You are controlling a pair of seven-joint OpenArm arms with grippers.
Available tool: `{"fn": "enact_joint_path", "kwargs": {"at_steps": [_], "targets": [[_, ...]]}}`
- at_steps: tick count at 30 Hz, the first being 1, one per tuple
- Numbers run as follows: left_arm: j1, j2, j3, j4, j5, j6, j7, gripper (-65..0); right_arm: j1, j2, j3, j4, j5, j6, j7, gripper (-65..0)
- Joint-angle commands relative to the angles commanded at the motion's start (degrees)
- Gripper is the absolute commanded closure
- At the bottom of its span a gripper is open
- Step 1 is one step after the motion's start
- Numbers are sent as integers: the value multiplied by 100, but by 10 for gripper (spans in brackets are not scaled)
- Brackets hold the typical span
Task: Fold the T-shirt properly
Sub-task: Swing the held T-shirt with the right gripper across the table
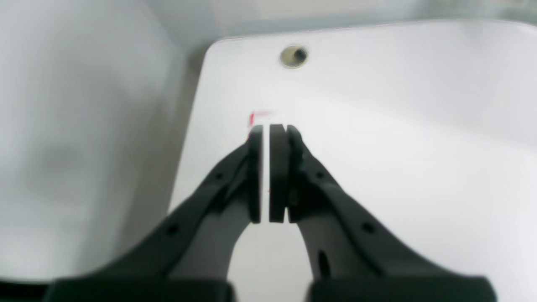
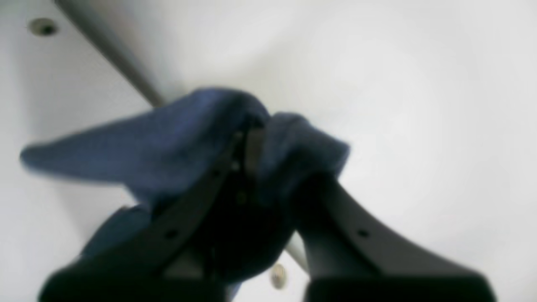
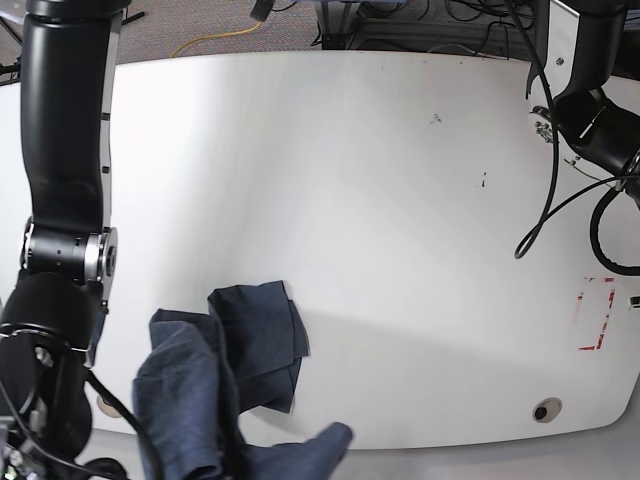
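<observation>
My right gripper needs to pull the T-shirt toward the table's middle (image 3: 390, 280) before folding, because the T-shirt (image 3: 255, 345) lies crumpled by the table's far right corner, far from my left gripper.
The T-shirt (image 3: 256, 338) is dark navy and lies crumpled at the table's near left, one part flat and a bunch (image 3: 185, 400) raised toward the camera. In the right wrist view my right gripper (image 2: 253, 131) is shut on the T-shirt (image 2: 168, 142), with blue cloth draped over both fingers and hanging left. My left gripper (image 1: 266, 128) hovers over the bare white table (image 1: 377, 147) far from the shirt, its pads nearly together with nothing between them. Neither gripper's fingers show in the base view.
A red tape mark (image 3: 597, 313) and a hole (image 3: 543, 410) sit near the table's near right corner; both show by my left gripper, the mark (image 1: 258, 117) and the hole (image 1: 294, 55). Black cables (image 3: 560, 200) hang at the right edge.
</observation>
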Motion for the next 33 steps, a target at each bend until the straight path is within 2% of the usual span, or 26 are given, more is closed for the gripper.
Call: {"fn": "enact_joint_path", "kwargs": {"at_steps": [4, 9, 17, 19, 22, 30, 33], "targets": [[185, 0, -290, 9, 0, 0, 0, 0, 0, -492, 0, -756, 0, 0, 193, 0], [352, 0, -457, 9, -9, 0, 0, 0, 0, -888, -9, -1582, 0, 0, 457, 0], [440, 0, -466, 202, -9, 0, 0, 0, 0, -967, -9, -1644, 9, 0, 448, 0], [448, 0, -457, 255, -9, 0, 0, 0, 0, -932, -9, -1644, 0, 0, 448, 0], [484, 0, -431, 255, -9, 0, 0, 0, 0, -695, 0, -1618, 18, 0, 448, 0], [510, 44, -413, 255, -9, 0, 0, 0, 0, 70, 18, -273, -9, 0, 475, 0], [519, 44, -167, 246, 0, 0, -9, 0, 0, 352, 26, 176, -9, 0, 624, 0]]}}
